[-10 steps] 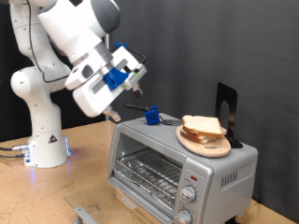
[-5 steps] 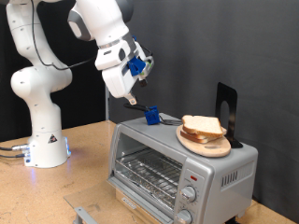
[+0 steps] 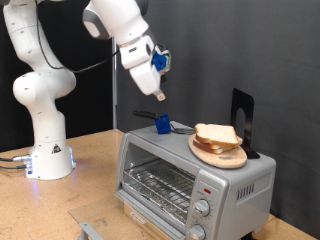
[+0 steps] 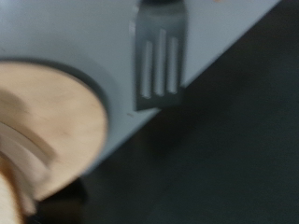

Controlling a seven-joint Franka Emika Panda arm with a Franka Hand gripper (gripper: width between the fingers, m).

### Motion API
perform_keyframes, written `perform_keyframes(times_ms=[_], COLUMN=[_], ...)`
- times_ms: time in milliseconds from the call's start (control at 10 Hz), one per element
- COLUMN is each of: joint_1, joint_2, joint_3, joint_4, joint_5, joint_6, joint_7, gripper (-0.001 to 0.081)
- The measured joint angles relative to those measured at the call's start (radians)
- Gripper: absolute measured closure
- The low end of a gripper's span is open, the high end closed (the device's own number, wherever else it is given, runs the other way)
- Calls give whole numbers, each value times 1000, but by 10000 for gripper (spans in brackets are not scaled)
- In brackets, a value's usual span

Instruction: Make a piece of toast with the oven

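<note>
The robot's empty gripper is above the slotted piece (image 3: 182, 130), which still lies on top of the oven, so next the gripper comes down and takes the piece by the blue object first.
The silver-grey oven (image 3: 240, 185) stands at the exterior view's lower right, its wire rack (image 3: 155, 185) showing at the front. My gripper (image 3: 160, 93) hangs in the air above the left end of the oven's top, a little above a blue object (image 3: 162, 123), and nothing shows between its fingers. A stack of bread slices (image 3: 216, 135) lies on a round wooden board (image 3: 222, 156) on the oven's top; the board also shows blurred in the wrist view (image 4: 56, 121). The stack of bread slices is also in view at the wrist view's lower left.
A black upright stand (image 3: 243, 118) is on the oven's top behind the board. A dark slotted piece (image 4: 159, 56) lies on the grey oven top in the wrist view. The robot's base (image 3: 45, 155) stands at the left on the wooden table (image 3: 60, 205).
The arm has swung up and towards the exterior view's right. The gripper went from the oven's front left corner to above the left end of its top.
</note>
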Motion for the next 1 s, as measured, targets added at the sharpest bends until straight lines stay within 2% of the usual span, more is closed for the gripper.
perform_keyframes(times_ms=[200, 300, 400, 600, 800, 1000], joint_1=[7, 5, -7, -57, -91, -100], joint_2=[-45, -70, -97, -150, -187, -207], joint_3=[56, 90, 129, 201, 220, 219], joint_4=[-17, -29, -45, -100, -155, -184], joint_5=[-28, -74, -143, -270, -297, -283], joint_6=[-7, -26, -29, -8, 64, 117], joint_7=[27, 74, 126, 227, 263, 287], gripper=[3, 3, 3, 3, 3, 3])
